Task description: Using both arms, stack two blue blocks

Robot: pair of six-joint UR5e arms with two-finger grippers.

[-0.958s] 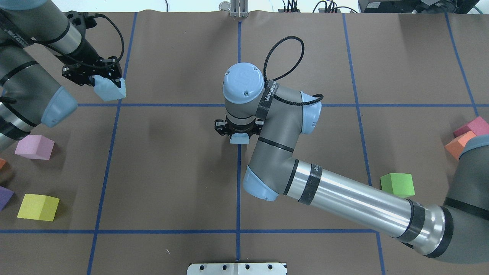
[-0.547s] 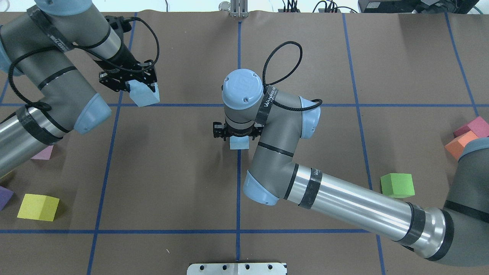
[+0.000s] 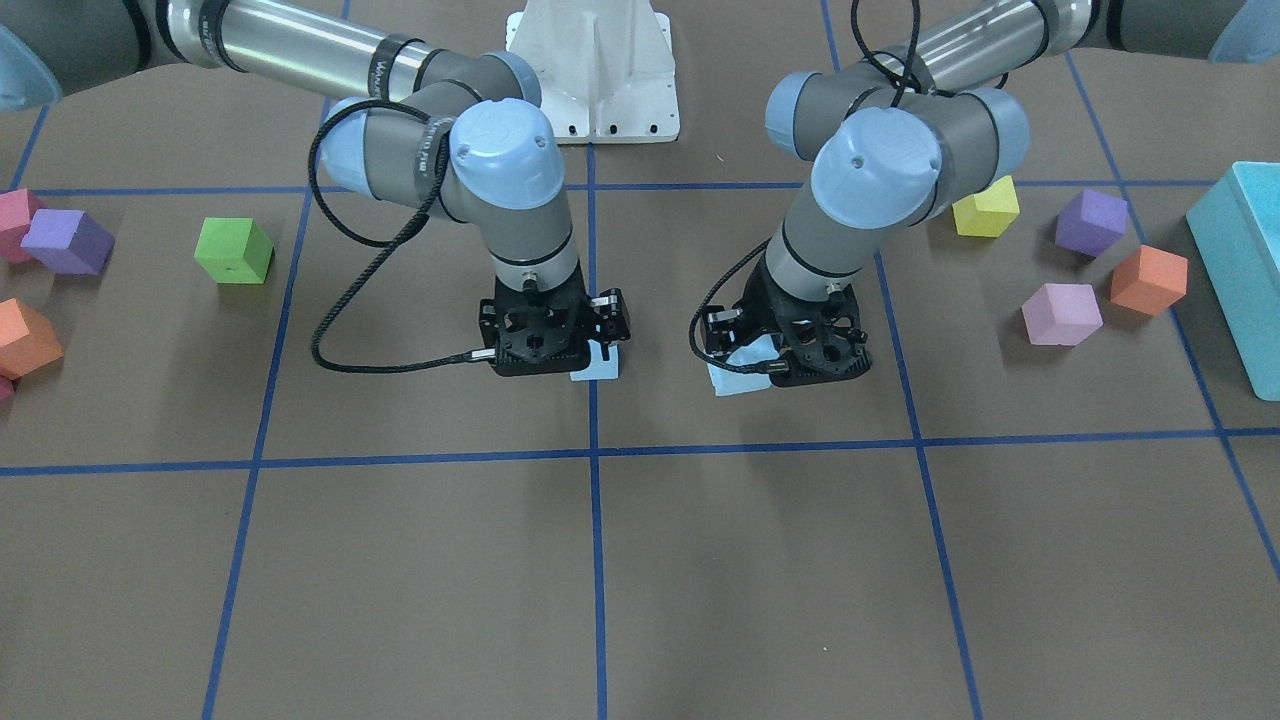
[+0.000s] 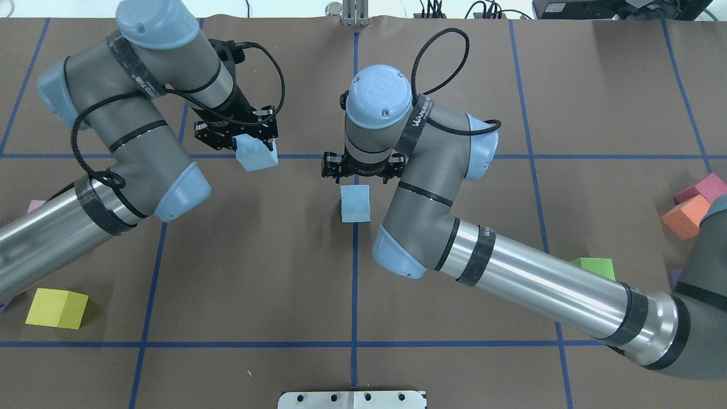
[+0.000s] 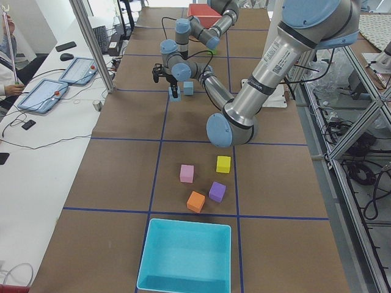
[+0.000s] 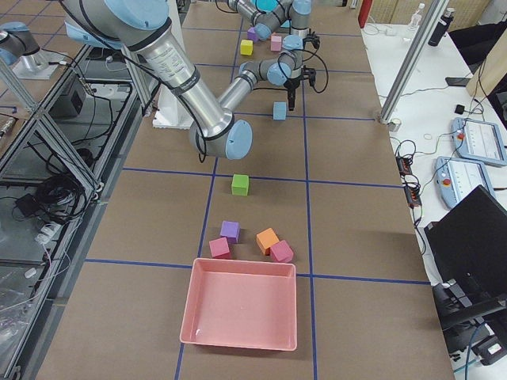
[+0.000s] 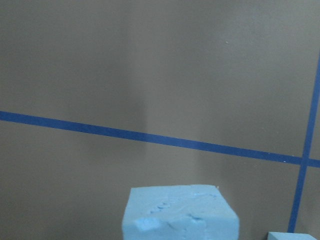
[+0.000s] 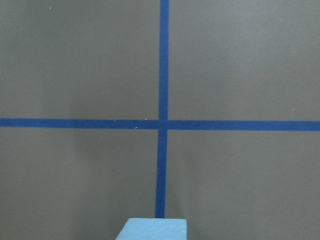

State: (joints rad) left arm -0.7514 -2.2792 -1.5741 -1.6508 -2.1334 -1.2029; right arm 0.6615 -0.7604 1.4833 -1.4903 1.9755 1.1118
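Note:
My empty right gripper is crowding the blue block on the centre line, so it should retreat before my left gripper puts the held blue block on top.
One blue block (image 4: 355, 203) sits alone on the table's centre line; it also shows in the front view (image 3: 597, 366) and at the bottom edge of the right wrist view (image 8: 152, 229). My right gripper (image 4: 363, 168) is open and empty, just beyond the block and clear of it. My left gripper (image 4: 237, 134) is shut on the second blue block (image 4: 257, 154), held tilted above the table to the left of the first. The held block also shows in the front view (image 3: 740, 372) and the left wrist view (image 7: 180, 212).
A green cube (image 3: 233, 250) lies on my right side. Yellow (image 3: 985, 208), purple (image 3: 1090, 222), pink (image 3: 1062, 313) and orange (image 3: 1148, 280) cubes and a teal box (image 3: 1240, 270) lie on my left side. A pink tray (image 6: 242, 313) is at the right end.
My left arm has carried its blue block rightward toward the table's centre. My right gripper has let go of its blue block on the centre line and pulled up and away.

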